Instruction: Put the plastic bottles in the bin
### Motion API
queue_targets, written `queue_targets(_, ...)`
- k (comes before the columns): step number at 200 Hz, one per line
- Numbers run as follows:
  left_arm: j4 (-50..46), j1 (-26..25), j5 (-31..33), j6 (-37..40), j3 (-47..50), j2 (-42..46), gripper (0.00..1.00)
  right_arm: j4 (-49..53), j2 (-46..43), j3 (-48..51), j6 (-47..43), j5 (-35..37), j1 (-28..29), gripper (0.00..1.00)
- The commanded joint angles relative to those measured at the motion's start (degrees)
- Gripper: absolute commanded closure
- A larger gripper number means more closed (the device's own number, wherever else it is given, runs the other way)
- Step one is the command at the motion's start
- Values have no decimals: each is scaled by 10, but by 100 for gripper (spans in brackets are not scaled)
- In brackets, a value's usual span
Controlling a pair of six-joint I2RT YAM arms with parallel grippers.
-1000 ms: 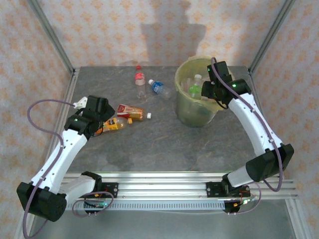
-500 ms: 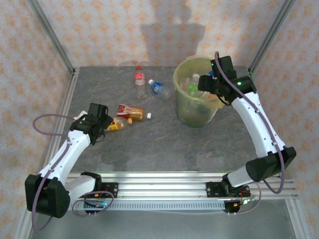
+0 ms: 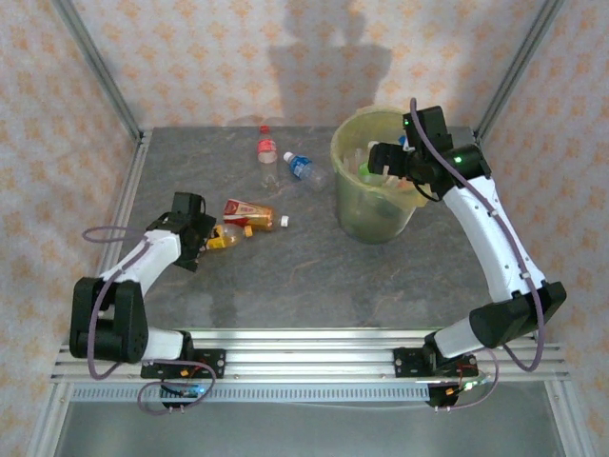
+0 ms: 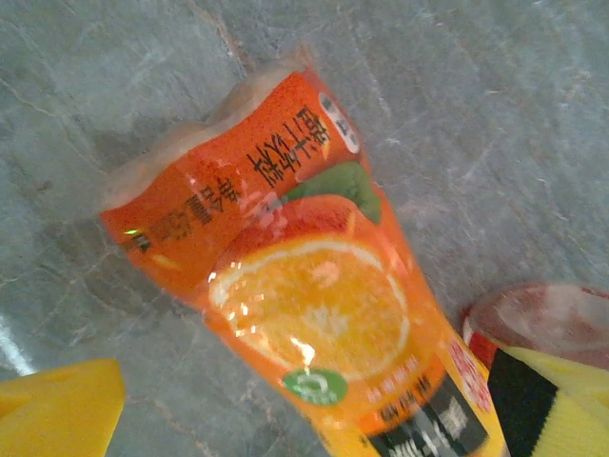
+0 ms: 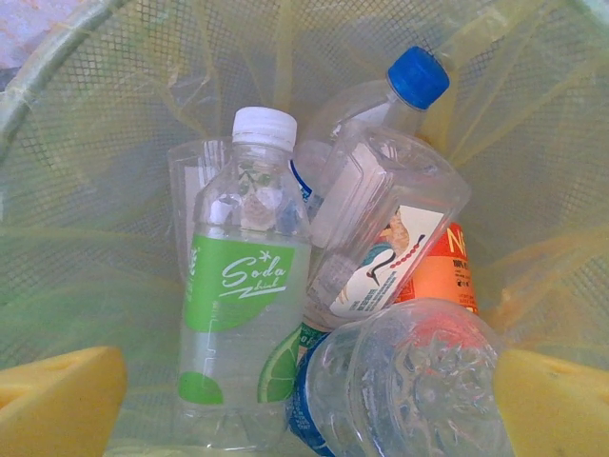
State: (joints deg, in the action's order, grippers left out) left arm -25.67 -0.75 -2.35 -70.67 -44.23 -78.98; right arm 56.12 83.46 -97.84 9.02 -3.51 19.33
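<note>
My right gripper is far from the orange bottle (image 3: 226, 237), so my left gripper should lift the bottle and hand it to my right gripper at the bin's opening (image 3: 359, 152).
The yellow-green bin (image 3: 354, 217) stands at the back right of the table. My right gripper (image 3: 384, 160) hangs open over its mouth. Several plastic bottles lie inside the bin (image 5: 86, 143): a green-labelled soda bottle (image 5: 243, 305), a blue-capped one (image 5: 417, 76), and a clear one (image 5: 419, 390) lying loose between my pads (image 5: 57, 400). On the table lie an orange-labelled bottle (image 3: 226, 237), a red-and-yellow one (image 3: 249, 210), a red one (image 3: 266, 154) and a blue one (image 3: 304, 169). My left gripper (image 3: 198, 231) is open, its pads (image 4: 57, 409) astride the orange bottle (image 4: 304, 286).
An aluminium frame post (image 3: 100, 71) rises at the back left and another (image 3: 519, 62) at the back right. The rail (image 3: 304, 357) carrying both arm bases runs along the near edge. Bare grey tabletop (image 3: 304, 276) lies between the bottles and the rail.
My right gripper has shifted left over the bin and opened. My left arm has dropped lower and reached in over the orange bottle.
</note>
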Motion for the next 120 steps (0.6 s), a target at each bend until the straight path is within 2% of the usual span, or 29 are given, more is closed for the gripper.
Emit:
queue_targets(1, 32, 8, -7, -24, -20, -25, 0, -5, -22, -10, 3, 1, 0, 1)
queue_targets(56, 44, 15, 13, -28, -33, -80, 0, -11, -31, 2, 6, 7, -1, 1)
queue_targets(90, 40, 19, 28, -27, -33, -105, 11, -14, -28, 2, 7, 4, 0, 1)
queue_targets(120, 35, 27, 30, -21, -31, -114, 15, -15, -25, 0, 8, -1, 0, 1)
